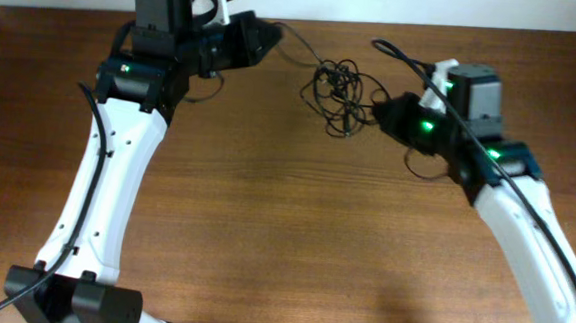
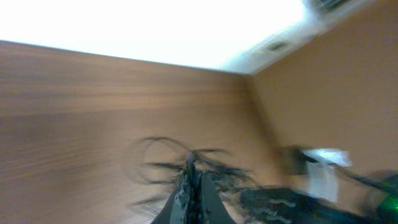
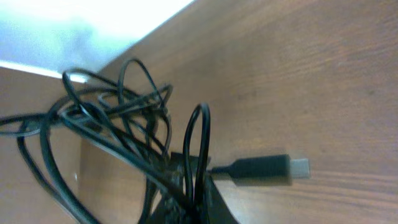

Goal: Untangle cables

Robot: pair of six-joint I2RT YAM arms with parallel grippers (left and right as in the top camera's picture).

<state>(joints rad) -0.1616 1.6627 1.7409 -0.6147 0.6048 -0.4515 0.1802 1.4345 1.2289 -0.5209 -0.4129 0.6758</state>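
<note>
Next, I move my left gripper back to take the clump, because it stays bunched at my right gripper while the thin piece of cable in my left gripper runs out straight.
The cables are thin black cords in a tangled clump at the far middle of the wooden table. My left gripper is to the clump's left, shut on one thin strand that runs to the clump. The left wrist view is blurred and shows the closed fingers with the clump just ahead. My right gripper is at the clump's right edge. In the right wrist view its fingers are shut on a loop of the cables. A black plug with a silvery end lies beside the fingers.
The table's far edge meets a white wall just behind the clump. A thicker black arm cable arches over the right arm. The right arm shows in the left wrist view. The arm bases sit at the near edge.
</note>
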